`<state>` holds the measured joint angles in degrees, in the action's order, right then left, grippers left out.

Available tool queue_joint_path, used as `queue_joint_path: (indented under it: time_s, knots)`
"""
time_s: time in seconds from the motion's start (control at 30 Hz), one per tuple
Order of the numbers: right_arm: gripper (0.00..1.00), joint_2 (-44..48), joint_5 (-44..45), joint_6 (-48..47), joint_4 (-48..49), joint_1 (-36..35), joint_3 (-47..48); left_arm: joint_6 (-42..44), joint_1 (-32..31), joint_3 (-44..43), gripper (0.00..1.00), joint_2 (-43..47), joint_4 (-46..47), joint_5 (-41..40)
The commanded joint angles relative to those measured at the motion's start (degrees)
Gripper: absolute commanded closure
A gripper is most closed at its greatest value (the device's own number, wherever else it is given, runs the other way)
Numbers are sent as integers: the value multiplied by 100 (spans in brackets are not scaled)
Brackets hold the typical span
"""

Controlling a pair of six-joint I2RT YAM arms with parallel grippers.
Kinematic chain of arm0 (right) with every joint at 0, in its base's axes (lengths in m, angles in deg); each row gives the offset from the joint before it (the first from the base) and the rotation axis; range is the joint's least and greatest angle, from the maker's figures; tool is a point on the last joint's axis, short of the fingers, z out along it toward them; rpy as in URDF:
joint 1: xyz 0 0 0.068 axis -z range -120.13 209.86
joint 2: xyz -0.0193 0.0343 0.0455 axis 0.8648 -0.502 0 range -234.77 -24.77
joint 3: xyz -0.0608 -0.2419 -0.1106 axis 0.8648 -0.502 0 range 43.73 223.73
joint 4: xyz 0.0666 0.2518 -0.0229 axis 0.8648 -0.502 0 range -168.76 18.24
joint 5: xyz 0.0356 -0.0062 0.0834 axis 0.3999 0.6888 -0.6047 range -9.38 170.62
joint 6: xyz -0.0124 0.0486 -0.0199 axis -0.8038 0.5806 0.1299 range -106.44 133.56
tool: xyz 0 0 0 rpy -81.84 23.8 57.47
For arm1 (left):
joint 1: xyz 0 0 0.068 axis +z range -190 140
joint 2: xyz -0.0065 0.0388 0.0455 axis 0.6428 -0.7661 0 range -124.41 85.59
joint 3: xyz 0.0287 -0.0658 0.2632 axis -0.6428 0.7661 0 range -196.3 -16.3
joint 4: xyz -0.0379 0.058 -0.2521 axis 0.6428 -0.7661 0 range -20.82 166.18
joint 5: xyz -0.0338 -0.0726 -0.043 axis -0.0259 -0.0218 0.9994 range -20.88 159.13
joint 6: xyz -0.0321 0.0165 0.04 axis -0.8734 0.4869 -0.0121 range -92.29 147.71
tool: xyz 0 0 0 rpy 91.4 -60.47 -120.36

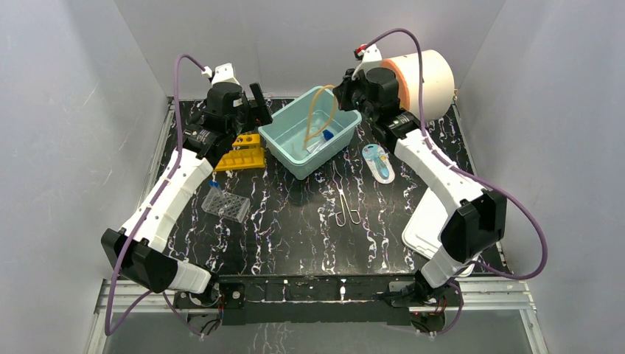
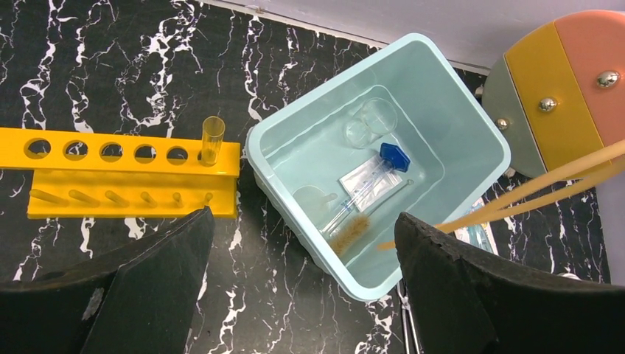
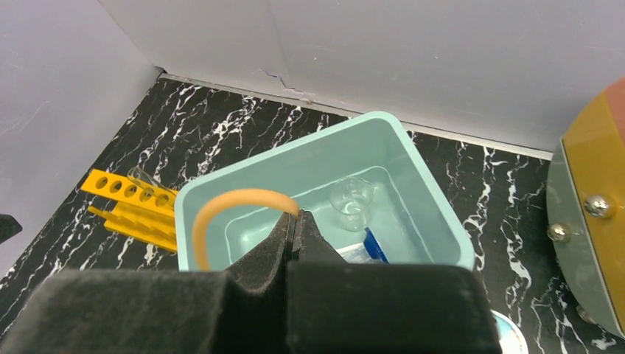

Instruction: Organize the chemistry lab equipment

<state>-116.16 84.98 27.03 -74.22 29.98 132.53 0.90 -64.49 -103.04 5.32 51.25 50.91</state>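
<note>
The amber tubing's loose ends point(image 1: 306, 142) are hanging inside the teal bin, so my right gripper should keep going over the bin's bottom point(image 1: 318, 124) and let go of the held middle there.
My right gripper point(image 1: 345, 91) point(image 3: 295, 216) is shut on the middle of the long amber tubing point(image 1: 323, 110) point(image 3: 221, 200), which arcs over the teal bin point(image 1: 291, 156) point(image 3: 435, 214) and dips into it. The bin holds a blue-capped tube point(image 2: 368, 188), a thin brush point(image 2: 351, 232) and a small glass dish point(image 2: 372, 122). My left gripper point(image 1: 254, 103) point(image 2: 302, 225) is open and empty, above the bin's near left edge. The yellow tube rack point(image 1: 243, 151) point(image 2: 110, 177) lies left of the bin with one clear tube point(image 2: 212, 140) in an end hole. Metal tongs point(image 1: 346, 206) lie on the table.
A white card with a blue item point(image 1: 379, 164) lies right of the bin. A clear plastic rack point(image 1: 226, 204) sits near the left arm. A large white and orange cylinder point(image 1: 426, 80) stands at the back right. A white tray point(image 1: 421, 230) lies under the right arm.
</note>
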Motion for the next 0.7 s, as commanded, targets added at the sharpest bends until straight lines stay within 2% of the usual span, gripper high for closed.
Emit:
queue_joint_path:
  time_s: [0.0, 0.17, 0.67]
  knots:
    - [100, -137, 188, 114, 652, -131, 528, 97, -3, -216, 8, 120, 10, -209]
    - [100, -370, 213, 125, 674, -290, 573, 129, -3, -179, 8, 119, 16, -285]
    - [100, -784, 340, 277, 965, -555, -182, 165, -3, -93, 8, 95, 34, -257]
